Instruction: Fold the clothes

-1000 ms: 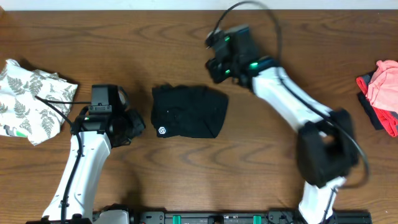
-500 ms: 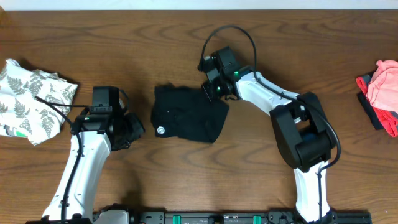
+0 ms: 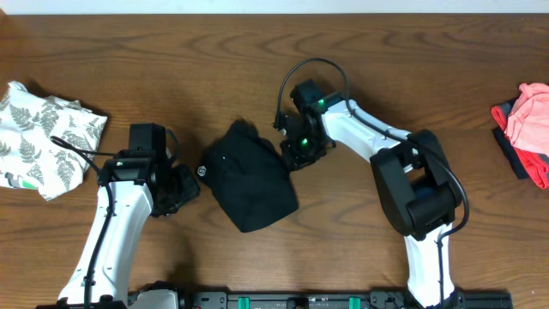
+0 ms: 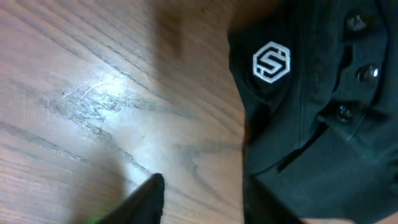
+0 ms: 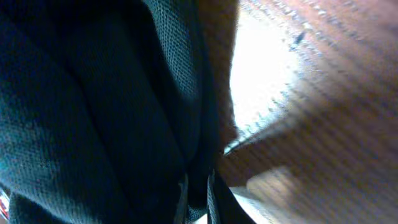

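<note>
The robot's right gripper is only touching the black garment's edge [image 3: 282,174] that is farthest from the white leaf-print cloth, so next the left gripper should take hold of the logo side [image 3: 204,173] and carry the garment to that cloth.
A folded black garment [image 3: 247,178] with a small white hexagon logo [image 3: 204,170] lies at the table's middle, turned at an angle. My right gripper [image 3: 294,153] is shut on its right edge; the right wrist view shows black fabric [image 5: 112,106] pinched between the fingers [image 5: 198,194]. My left gripper [image 3: 183,182] is open, just left of the garment. In the left wrist view the logo [image 4: 272,62] and buttons [image 4: 367,73] show, with the fingers [image 4: 202,199] spread over bare wood at the fabric's edge.
A white leaf-print cloth [image 3: 41,137] lies bunched at the far left. A pile of red and dark clothes [image 3: 527,129] sits at the right edge. The table [image 3: 154,60] is dark wood.
My right gripper has come down from the far side, closed on the garment's right edge and dragged it toward the near left, rotating it. The left arm has barely moved.
</note>
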`<action>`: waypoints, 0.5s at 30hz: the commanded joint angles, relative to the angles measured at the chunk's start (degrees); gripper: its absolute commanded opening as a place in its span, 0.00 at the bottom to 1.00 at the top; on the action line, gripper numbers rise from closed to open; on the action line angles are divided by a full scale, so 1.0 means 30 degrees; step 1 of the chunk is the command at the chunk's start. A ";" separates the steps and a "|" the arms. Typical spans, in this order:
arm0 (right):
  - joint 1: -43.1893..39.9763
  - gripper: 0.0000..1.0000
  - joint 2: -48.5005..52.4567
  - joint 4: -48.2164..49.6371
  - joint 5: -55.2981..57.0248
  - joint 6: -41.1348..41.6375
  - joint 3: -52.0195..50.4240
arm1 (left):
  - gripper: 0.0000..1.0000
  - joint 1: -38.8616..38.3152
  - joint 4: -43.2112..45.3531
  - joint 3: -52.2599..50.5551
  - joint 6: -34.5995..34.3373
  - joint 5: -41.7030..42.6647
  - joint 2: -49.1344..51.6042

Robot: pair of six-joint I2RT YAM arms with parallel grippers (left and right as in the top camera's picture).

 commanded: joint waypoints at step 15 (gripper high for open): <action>-0.1566 0.13 -0.4714 -0.1858 0.1683 -0.1282 0.4371 | 0.61 0.0015 0.2113 -0.0430 0.1450 0.1588 0.0073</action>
